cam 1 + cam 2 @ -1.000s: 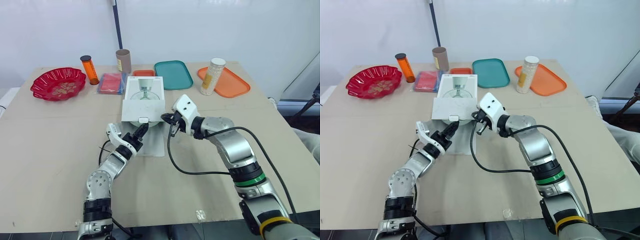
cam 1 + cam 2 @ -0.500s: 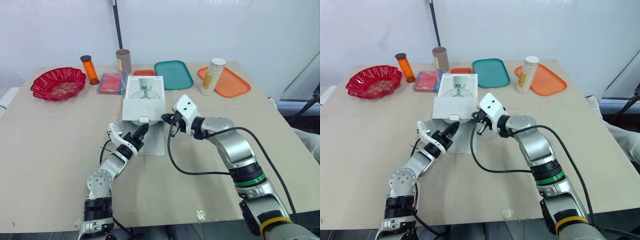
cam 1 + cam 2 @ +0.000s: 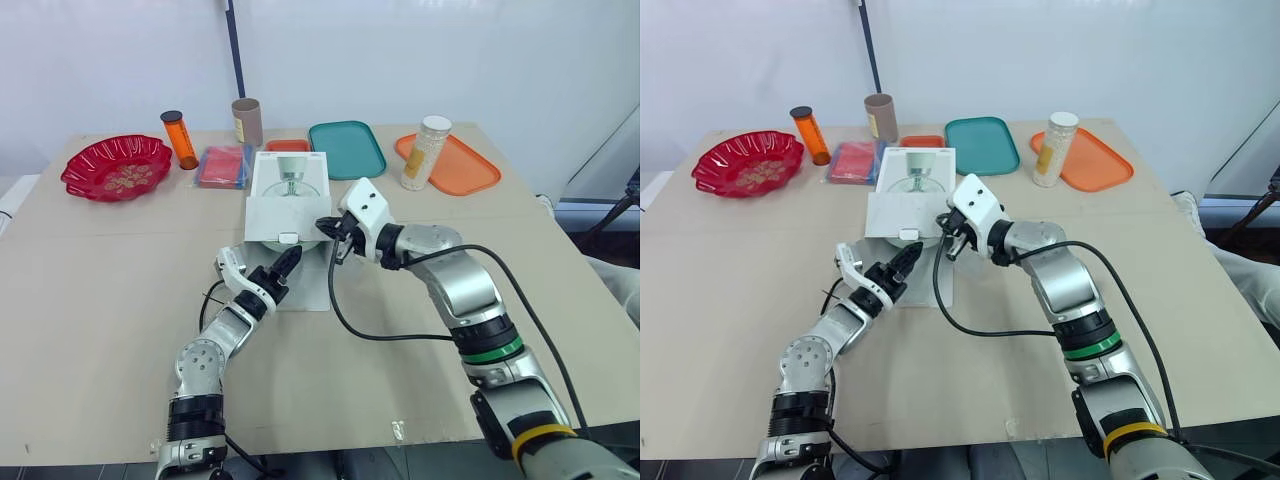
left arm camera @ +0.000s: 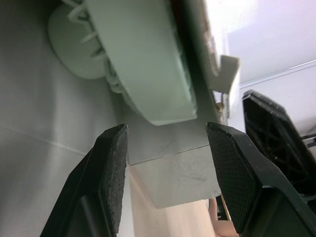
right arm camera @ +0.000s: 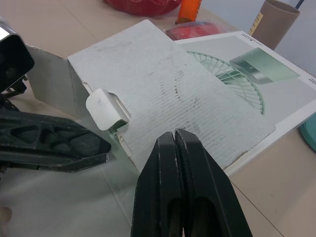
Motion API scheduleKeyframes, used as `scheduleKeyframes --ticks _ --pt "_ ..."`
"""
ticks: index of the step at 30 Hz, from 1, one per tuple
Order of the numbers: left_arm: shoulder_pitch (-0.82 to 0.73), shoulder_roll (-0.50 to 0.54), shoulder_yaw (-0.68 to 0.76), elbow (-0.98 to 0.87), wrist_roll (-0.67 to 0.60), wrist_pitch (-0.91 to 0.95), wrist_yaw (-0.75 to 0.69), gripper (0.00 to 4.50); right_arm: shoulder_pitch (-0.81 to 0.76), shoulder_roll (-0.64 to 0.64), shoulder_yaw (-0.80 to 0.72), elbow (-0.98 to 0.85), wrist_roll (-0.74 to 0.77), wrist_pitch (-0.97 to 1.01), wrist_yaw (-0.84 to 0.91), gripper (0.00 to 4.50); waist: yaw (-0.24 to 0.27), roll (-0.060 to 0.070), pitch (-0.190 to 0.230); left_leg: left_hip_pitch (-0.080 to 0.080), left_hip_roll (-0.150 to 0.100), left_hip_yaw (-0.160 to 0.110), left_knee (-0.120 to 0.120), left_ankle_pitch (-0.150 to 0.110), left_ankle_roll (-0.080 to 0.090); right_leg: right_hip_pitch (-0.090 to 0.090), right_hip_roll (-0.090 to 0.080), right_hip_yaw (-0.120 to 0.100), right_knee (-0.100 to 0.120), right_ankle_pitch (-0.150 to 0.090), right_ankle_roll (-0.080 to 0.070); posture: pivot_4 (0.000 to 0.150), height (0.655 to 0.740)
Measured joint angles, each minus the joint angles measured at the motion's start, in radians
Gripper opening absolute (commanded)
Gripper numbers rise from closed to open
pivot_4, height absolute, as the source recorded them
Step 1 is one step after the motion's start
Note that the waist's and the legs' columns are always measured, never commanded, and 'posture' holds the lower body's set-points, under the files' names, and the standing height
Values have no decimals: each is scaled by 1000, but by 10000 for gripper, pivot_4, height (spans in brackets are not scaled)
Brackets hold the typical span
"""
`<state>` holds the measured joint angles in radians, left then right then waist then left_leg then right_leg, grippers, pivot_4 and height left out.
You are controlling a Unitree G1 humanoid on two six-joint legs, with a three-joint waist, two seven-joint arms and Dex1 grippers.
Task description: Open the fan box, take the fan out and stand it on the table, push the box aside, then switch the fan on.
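My gripper pulls next: the fan's rim (image 4: pixel 148 64) faces the box's opening with a gap (image 4: pixel 191 47) under the box's front flap, so the fan will slide out headfirst, base trailing.
The white fan box (image 3: pixel 288 182), with a fan picture on top, lies at the table's middle. Its front flap (image 3: pixel 286 216) is lifted, and the pale green fan (image 4: pixel 143 69) shows underneath. My left gripper (image 3: pixel 283 266) is open just in front of the opening. In the left wrist view its fingers (image 4: pixel 111 168) stand apart just short of the fan's rim, without touching it. My right gripper (image 3: pixel 328 228) is shut with nothing in it, its tips against the flap's right front corner. The right wrist view has the flap (image 5: pixel 168 94) and its white tab (image 5: pixel 106 109) right ahead.
Along the far edge stand a red bowl (image 3: pixel 116 167), an orange bottle (image 3: pixel 180 139), a cardboard tube (image 3: pixel 247 121), a red packet (image 3: pixel 223 166), a teal tray (image 3: pixel 346 149), a jar (image 3: pixel 426 152) and an orange tray (image 3: pixel 455 164). A black cable (image 3: pixel 345 320) loops over the table.
My right gripper has moved left and a little away from me, up to the flap's corner. The left gripper has hardly shifted.
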<state>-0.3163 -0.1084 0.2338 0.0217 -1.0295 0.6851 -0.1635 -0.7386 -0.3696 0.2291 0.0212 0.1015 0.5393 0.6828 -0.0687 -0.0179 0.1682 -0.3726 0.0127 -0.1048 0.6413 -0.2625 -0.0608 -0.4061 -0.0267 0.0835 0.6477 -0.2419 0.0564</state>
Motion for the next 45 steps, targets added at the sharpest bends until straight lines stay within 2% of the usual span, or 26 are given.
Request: scheduleKeyframes --ticks 33,34,35,38,39,45 --pt "-31 -39 48 46 -12 -30 7 26834 19 5 4 10 -17 -4 -10 0 0 0 0 0 0 0 0 0 0 0 0 0 0 0 0 1500 7400" --pt "-31 -40 49 46 -13 -30 7 24487 19 5 4 10 -19 -3 -10 0 0 0 0 0 0 0 0 0 0 0 0 0 0 0 0 1500 7400" --pt "-32 -41 50 47 -14 -30 6 19625 20 5 4 10 -20 -3 -10 0 0 0 0 0 0 0 0 0 0 0 0 0 0 0 0 1500 7400" --pt "-36 -45 56 47 -25 -33 1 14549 22 5 4 10 -22 -3 -10 0 0 0 0 0 0 0 0 0 0 0 0 0 0 0 0 1500 7400" --pt "-38 -48 60 50 -26 -34 3 10196 23 5 4 9 -22 -3 -9 0 0 0 0 0 0 0 0 0 -1 0 0 0 0 0 0 1500 7400" --pt "-45 -55 67 61 -34 -33 3 9756 24 4 4 9 -28 -3 -10 0 0 0 0 0 0 0 0 0 -1 0 0 0 0 0 0 1500 7400"
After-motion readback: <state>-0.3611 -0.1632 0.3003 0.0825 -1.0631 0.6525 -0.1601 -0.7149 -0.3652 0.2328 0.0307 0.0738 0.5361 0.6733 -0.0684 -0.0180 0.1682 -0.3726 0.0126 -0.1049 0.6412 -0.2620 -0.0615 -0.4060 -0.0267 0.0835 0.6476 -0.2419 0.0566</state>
